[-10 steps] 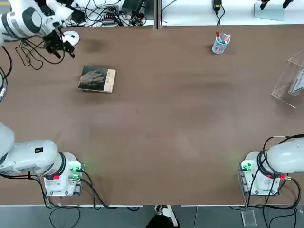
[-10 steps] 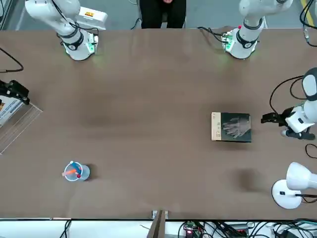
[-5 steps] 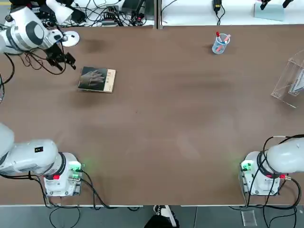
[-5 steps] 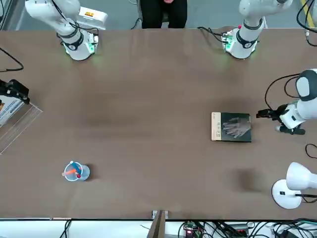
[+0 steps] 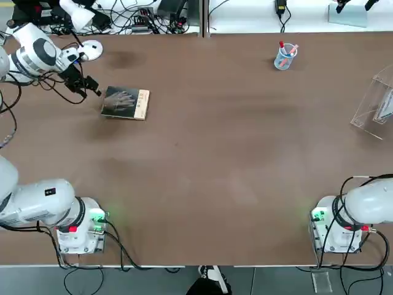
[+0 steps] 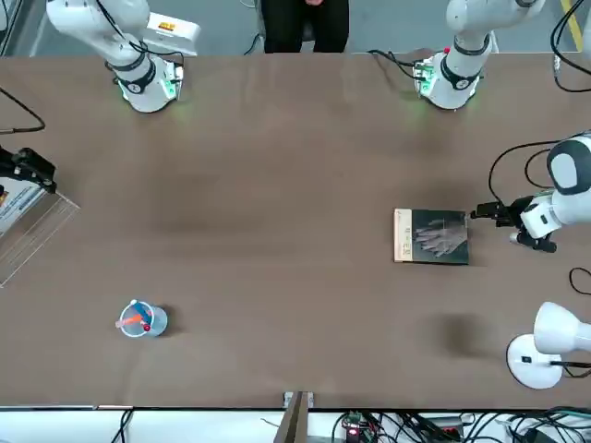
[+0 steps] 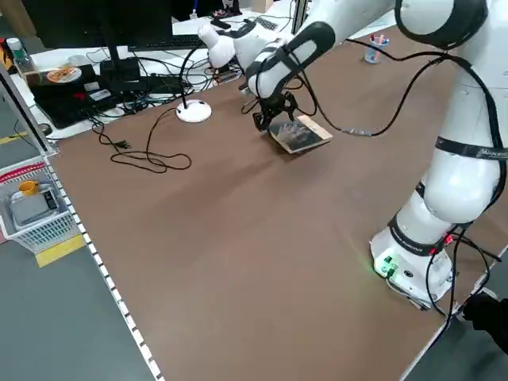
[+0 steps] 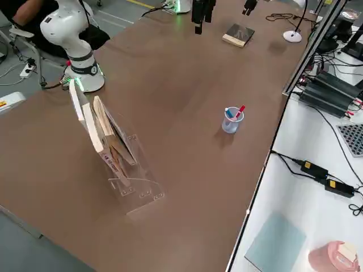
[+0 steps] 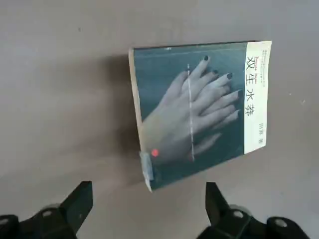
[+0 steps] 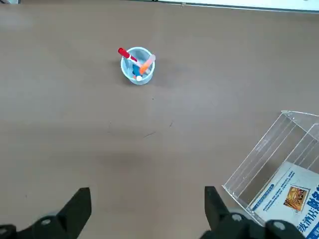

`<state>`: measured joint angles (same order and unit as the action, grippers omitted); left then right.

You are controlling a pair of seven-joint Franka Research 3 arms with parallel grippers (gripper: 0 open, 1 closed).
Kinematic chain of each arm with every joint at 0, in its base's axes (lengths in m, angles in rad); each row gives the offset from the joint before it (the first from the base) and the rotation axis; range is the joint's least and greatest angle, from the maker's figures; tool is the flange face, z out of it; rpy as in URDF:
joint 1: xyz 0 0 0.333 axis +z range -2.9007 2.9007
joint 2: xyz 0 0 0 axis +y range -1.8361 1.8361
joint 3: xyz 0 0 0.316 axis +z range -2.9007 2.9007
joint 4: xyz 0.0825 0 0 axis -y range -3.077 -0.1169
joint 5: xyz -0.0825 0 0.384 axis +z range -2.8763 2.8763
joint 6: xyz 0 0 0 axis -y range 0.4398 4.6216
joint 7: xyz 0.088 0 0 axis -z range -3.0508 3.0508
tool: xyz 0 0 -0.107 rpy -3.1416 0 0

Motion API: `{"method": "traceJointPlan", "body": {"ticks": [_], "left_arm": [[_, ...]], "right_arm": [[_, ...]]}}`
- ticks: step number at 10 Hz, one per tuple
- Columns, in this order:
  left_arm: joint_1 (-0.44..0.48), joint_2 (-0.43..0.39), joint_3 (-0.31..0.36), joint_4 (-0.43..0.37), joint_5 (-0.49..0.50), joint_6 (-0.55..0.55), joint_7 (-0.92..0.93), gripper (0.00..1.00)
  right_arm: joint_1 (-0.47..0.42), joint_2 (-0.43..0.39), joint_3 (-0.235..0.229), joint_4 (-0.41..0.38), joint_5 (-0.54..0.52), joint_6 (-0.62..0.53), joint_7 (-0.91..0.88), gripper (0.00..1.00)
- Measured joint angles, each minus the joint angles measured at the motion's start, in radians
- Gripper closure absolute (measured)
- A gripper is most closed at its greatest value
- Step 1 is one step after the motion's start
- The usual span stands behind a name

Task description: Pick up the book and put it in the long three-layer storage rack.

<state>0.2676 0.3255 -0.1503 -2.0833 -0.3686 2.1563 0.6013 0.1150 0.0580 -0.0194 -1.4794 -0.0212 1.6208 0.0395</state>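
A dark shadow (image 9: 121,102) spreads out from the book's raised outer edge (image 6: 465,238), so the robot should expect a thin thing like a pen to be hidden under it.
The book (image 5: 126,102) lies flat on the far left part of the table, dark cover with a pale hand up and its tan strip toward the centre. My left gripper (image 5: 92,86) is open just off its outer edge, with nothing between the fingers. The left wrist view shows the book (image 9: 199,109) close ahead of the left gripper (image 9: 148,194). The long three-layer storage rack (image 5: 374,101), clear acrylic with printed booklets inside, stands at the table's right edge. In the right wrist view my right gripper (image 10: 148,194) hangs open high above the table beside the rack (image 10: 279,164).
A clear pen cup (image 5: 285,56) with red and blue pens stands at the far right-centre. A white desk lamp (image 5: 86,46) and loose cables sit at the far left corner behind the left gripper. Both arm bases (image 5: 80,230) stand at the near edge.
The left gripper has moved down and a little closer to the book and now sits beside its outer edge. The book, the rack and the right arm have not moved.
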Motion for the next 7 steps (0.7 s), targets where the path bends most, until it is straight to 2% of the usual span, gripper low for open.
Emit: {"method": "traceJointPlan", "body": {"ticks": [3, 7], "left_arm": [[0.018, 0.033, 0.0, 0.04, -0.074, 0.006, 0.119, 0.0], [0.051, 0.1, 0.0, 0.073, -0.222, 0.006, 0.288, 0.0]], "right_arm": [[0.002, 0.0, 0.001, 0.0, 0.0, -0.003, 0.029, 0.0], [0.003, 0.0, 0.001, -0.001, 0.0, -0.003, 0.035, 0.0]]}}
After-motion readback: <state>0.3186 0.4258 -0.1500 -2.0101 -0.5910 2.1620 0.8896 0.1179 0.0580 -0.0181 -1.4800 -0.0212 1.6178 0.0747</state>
